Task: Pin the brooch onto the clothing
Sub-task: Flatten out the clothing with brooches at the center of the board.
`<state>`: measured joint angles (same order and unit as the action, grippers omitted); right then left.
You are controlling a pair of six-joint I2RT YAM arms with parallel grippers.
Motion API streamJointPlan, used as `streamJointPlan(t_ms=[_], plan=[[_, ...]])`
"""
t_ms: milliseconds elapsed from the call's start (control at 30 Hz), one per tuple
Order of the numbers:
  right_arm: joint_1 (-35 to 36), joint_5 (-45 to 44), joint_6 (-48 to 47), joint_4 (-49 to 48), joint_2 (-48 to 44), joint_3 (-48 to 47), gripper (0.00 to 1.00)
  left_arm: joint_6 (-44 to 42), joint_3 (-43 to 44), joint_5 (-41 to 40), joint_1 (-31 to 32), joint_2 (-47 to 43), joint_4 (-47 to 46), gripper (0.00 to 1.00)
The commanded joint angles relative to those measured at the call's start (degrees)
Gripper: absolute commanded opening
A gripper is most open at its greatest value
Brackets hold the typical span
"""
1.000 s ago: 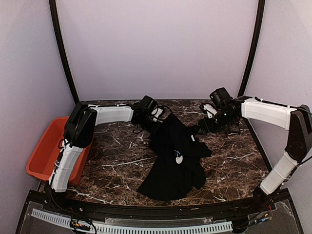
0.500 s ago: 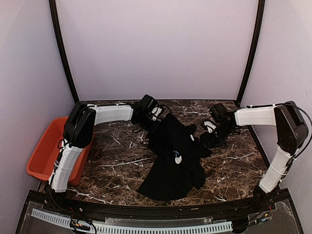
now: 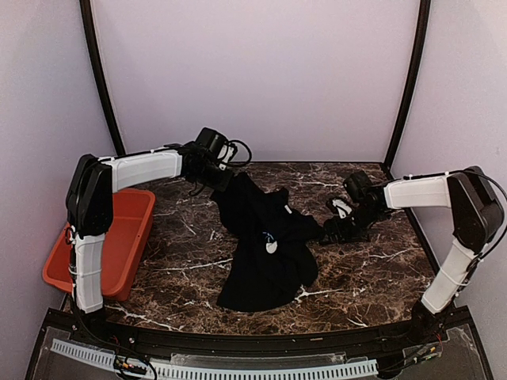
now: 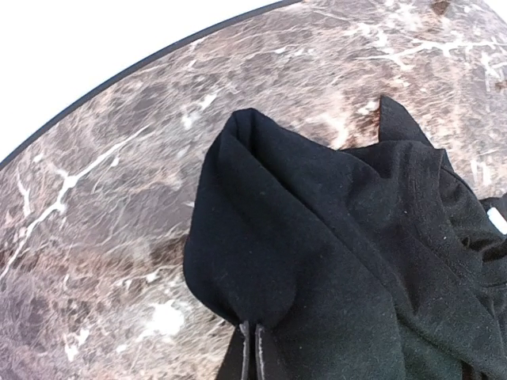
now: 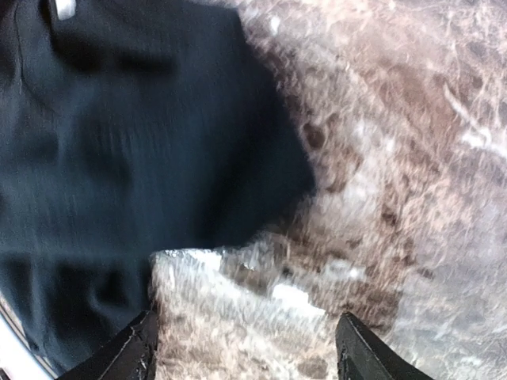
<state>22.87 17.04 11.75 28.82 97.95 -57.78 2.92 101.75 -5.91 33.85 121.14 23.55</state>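
Note:
The sleeve bunches in a fold (image 3: 234,204) at my left gripper, so next I take the sleeve's edge and spread the clothing with my right gripper on the other sleeve (image 3: 307,229).
The clothing, a black T-shirt (image 3: 265,261), lies crumpled in the middle of the marble table. My left gripper (image 3: 219,179) is shut on its upper left edge and holds a fold of the cloth (image 4: 317,237) stretched up from its closed fingertips (image 4: 252,348). My right gripper (image 3: 333,231) is low over the table at the shirt's right edge, open, with bare marble between its fingers (image 5: 135,356) and the black cloth (image 5: 119,142) just ahead. A small white oval (image 3: 271,247) beside a blue mark sits on the shirt's chest. I cannot tell if that is the brooch.
An orange-red bin (image 3: 119,245) stands at the table's left edge under the left arm. The marble table (image 3: 380,269) is bounded by a black rim, two dark posts and pale walls. A white tag (image 4: 497,219) shows inside the shirt's collar.
My left gripper has closed on the shirt's edge and drawn it back and to the left, dragging the whole shirt left. My right gripper has come down and forward to the shirt's right edge.

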Motion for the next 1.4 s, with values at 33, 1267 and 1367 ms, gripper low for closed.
streamJointPlan(t_ms=[33,1267,1367], plan=[[-0.2,2.5,-1.2,-4.6,-3.4,3.6,0.78,-0.4,-4.6,-0.5,-1.1,-2.4,-0.8,0.01],[-0.2,11.7,3.4,-12.5,10.8,-5.9,0.21,3.4,-12.4,6.6,-3.6,-1.4,-3.0,0.01],[-0.2,10.7,3.5,-12.2,10.2,-6.1,0.07,3.0,-12.5,4.5,-3.6,-2.2,-3.0,0.01]])
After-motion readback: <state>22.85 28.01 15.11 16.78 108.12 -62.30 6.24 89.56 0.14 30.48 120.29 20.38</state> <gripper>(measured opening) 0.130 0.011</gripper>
